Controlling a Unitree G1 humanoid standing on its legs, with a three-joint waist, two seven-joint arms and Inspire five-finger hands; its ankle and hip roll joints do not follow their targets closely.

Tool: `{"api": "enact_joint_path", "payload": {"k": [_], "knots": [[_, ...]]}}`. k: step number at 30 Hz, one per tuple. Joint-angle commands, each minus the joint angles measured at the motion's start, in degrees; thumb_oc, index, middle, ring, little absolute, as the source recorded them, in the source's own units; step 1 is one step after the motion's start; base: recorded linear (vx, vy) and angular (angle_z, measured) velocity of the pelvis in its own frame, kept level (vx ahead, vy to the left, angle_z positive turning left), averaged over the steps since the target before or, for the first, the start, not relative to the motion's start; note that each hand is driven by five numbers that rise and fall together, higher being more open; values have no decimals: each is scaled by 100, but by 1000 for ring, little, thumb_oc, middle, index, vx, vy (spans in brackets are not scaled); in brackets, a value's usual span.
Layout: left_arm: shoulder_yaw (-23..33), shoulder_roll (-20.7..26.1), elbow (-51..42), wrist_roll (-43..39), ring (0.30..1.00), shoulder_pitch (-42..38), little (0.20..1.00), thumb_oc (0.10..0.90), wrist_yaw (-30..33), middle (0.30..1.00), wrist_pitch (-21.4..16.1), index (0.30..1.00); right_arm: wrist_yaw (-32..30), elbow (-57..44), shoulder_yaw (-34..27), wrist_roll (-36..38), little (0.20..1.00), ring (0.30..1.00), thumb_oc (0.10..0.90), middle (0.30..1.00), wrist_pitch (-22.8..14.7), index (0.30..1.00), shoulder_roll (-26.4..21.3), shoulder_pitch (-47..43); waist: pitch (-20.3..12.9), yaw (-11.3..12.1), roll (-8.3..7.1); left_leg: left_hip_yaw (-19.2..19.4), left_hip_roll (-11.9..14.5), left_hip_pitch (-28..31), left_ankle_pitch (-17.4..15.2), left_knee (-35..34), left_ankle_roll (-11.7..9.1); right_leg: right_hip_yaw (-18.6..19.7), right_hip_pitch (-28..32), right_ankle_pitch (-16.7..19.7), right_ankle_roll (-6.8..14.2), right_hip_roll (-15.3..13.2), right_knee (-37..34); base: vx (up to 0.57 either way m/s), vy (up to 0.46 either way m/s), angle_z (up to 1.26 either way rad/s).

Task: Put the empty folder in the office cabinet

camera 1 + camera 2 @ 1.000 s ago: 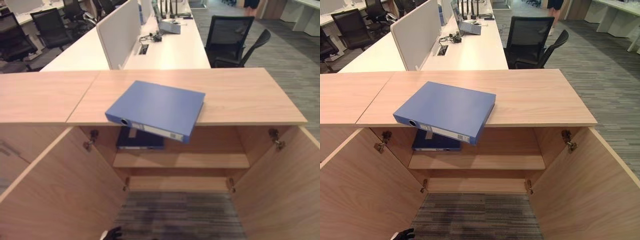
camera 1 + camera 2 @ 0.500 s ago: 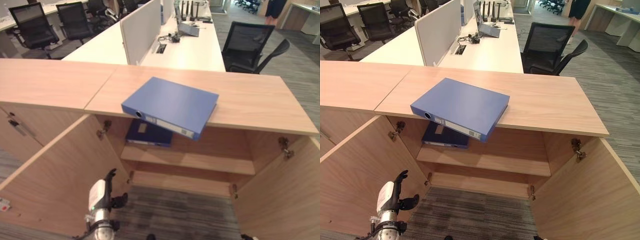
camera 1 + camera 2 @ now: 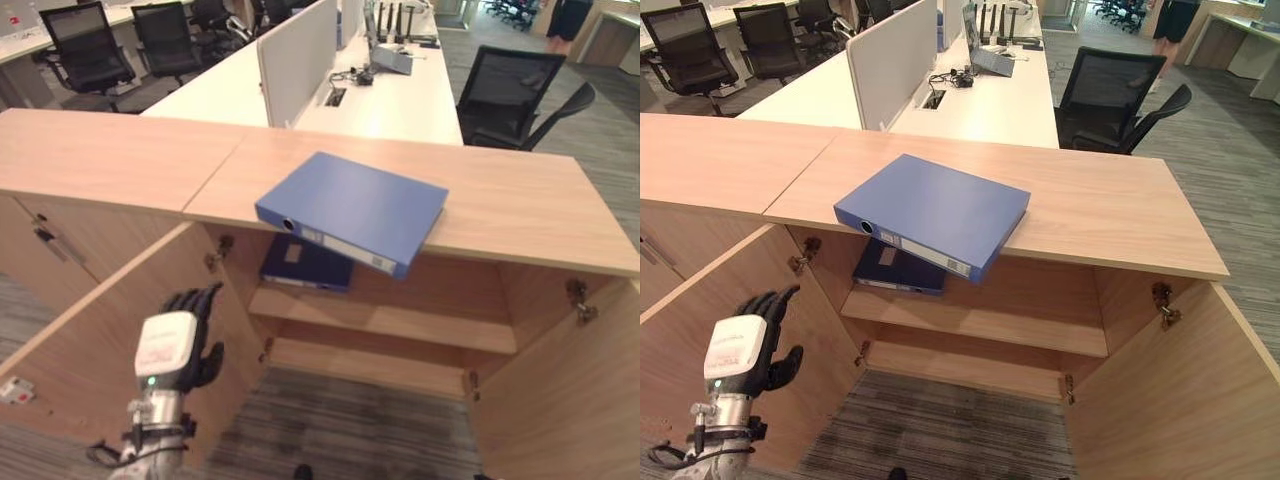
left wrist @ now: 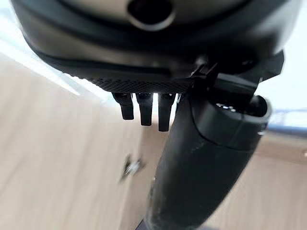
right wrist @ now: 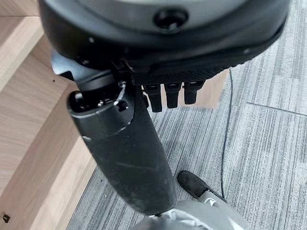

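Observation:
My gripper will bring a label into view on the hidden bottom side when it lifts the blue folder (image 3: 355, 205). The top of that folder is plain, while the darker blue folder (image 3: 294, 255) has a label.
A blue folder (image 3: 350, 208) lies flat on the wooden cabinet top (image 3: 520, 200), one corner jutting out over the front edge above the open cabinet. Inside, a darker blue folder (image 3: 305, 268) rests on the upper shelf (image 3: 400, 322). My left hand (image 3: 172, 345) is raised in front of the open left door (image 3: 100, 320), below and left of the blue folder, open with relaxed fingers (image 4: 141, 108) and holding nothing. My right hand (image 5: 124, 139) hangs low over the grey carpet beside a wooden panel, fingers (image 5: 168, 96) straight and empty.
Both cabinet doors stand wide open; the right door (image 3: 570, 400) is at the lower right. A lower shelf (image 3: 370, 362) sits under the upper one. Behind the cabinet are white desks (image 3: 400, 95) with a divider and black office chairs (image 3: 510, 90).
My left hand has risen from the bottom edge to beside the left door. The whole picture has shifted, so the camera moved; the blue folder stays on the cabinet top.

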Motion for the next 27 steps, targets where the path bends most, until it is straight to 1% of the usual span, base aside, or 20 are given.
{"api": "enact_joint_path", "payload": {"k": [1,3,4,9,11,14,19,20,23,25,27], "knots": [[513,440,-702,312,900,-872,900,800,331,900,-265,900,-83,121,142,-148,900,900,800,900,-82,900,-377,-546,231,-28,12,-125,-182,246,-774,-7,-143,306,93,-756,191,140,49,-18,4,-3],[532,521,-791,315,900,-896,900,800,279,900,-292,900,-66,125,150,-192,900,900,800,900,-66,900,-408,-543,233,-51,35,-111,-179,250,-775,-7,-147,311,96,-758,188,143,50,-6,4,-2],[563,663,-917,311,900,-991,900,800,217,900,-325,900,-40,144,177,-254,900,900,800,900,-54,900,-457,-519,223,-94,81,-86,-176,260,-771,-7,-152,316,99,-769,186,151,51,0,0,0],[501,907,-1118,209,900,-1351,900,800,54,900,-427,900,-11,197,204,-339,900,900,800,900,-7,900,-541,-500,218,-227,185,-64,-175,292,-762,-7,-165,338,108,-782,179,146,53,-2,2,-1],[443,959,-1136,182,900,-1479,900,800,9,900,-430,900,1,205,202,-346,900,900,800,900,12,900,-558,-503,218,-251,208,-62,-174,295,-760,-7,-167,341,108,-784,180,147,53,0,0,0],[246,1053,-1134,131,900,-1831,900,800,-101,900,-491,900,14,238,211,-380,900,900,800,900,41,900,-594,-502,197,-364,272,-9,-185,301,-768,-7,-171,359,97,-782,183,130,53,0,17,-2],[-128,998,-953,132,900,-2337,900,800,-185,900,-426,900,-1,273,234,-348,900,900,800,900,68,900,-581,-492,134,-499,294,36,-192,334,-798,-7,-165,396,116,-799,182,120,51,18,15,-10],[-150,997,-935,133,900,-2363,900,800,-180,900,-424,900,-1,274,225,-347,900,900,800,900,68,900,-581,-492,137,-491,294,35,-192,335,-799,-7,-165,394,118,-800,182,119,51,0,0,0],[-365,914,-740,123,900,-2687,900,800,-201,900,-365,900,-30,292,217,-328,900,900,800,900,77,900,-563,-492,113,-547,274,64,-192,375,-829,-7,-155,416,137,-800,181,119,50,9,4,-2],[-376,913,-732,124,900,-2700,900,800,-197,900,-365,900,-30,292,211,-328,900,900,800,900,77,900,-562,-492,115,-541,275,65,-192,377,-829,-7,-155,417,138,-800,181,119,50,0,0,0],[-520,901,-567,196,900,-2988,900,800,-211,900,-273,900,-39,317,217,-313,900,900,800,900,88,900,-529,-466,91,-604,251,105,-197,411,-854,-7,-144,445,163,-795,185,116,51,14,14,-4]]}}
